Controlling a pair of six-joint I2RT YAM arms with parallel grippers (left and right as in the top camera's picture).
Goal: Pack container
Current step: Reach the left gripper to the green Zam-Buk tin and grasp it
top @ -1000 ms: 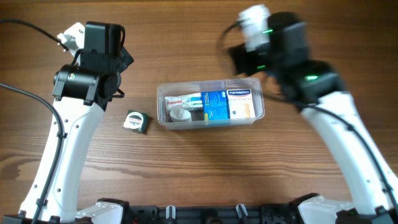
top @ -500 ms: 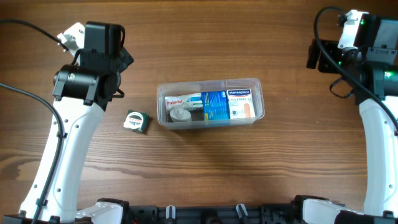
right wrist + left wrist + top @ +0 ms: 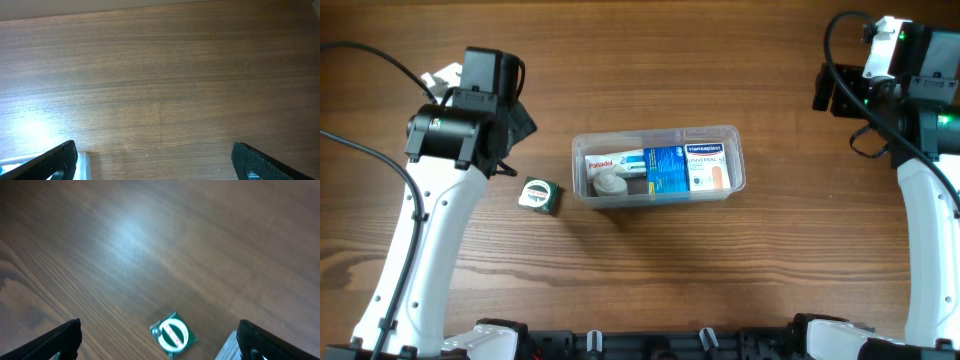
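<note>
The green packet is clear of the container's side, so my left gripper should keep going down toward the packet (image 3: 539,195) until its open fingers are on both sides of it, and then close.
The container (image 3: 657,132) is a clear tub in the middle of the table. It holds a Panadol box (image 3: 611,162), a blue box (image 3: 666,170), a Hansaplast box (image 3: 708,165) and a small white round item (image 3: 610,183). A small green packet with a white ring (image 3: 538,194) lies on the table left of the container. My left gripper (image 3: 516,138) hovers up-left of the packet, open and empty; its wrist view shows the packet (image 3: 172,334) between the open fingers (image 3: 64,337). My right gripper (image 3: 827,90) is open and empty at the far right.
A corner of the container (image 3: 227,349) shows at the lower right of the left wrist view and as a pale edge (image 3: 83,159) at the lower left of the right wrist view. Bare wooden tabletop (image 3: 165,75) lies under the right gripper (image 3: 157,162).
My right arm swung from above the container out to the far right, then stayed still. My left arm shifted slightly right and down toward the green packet.
</note>
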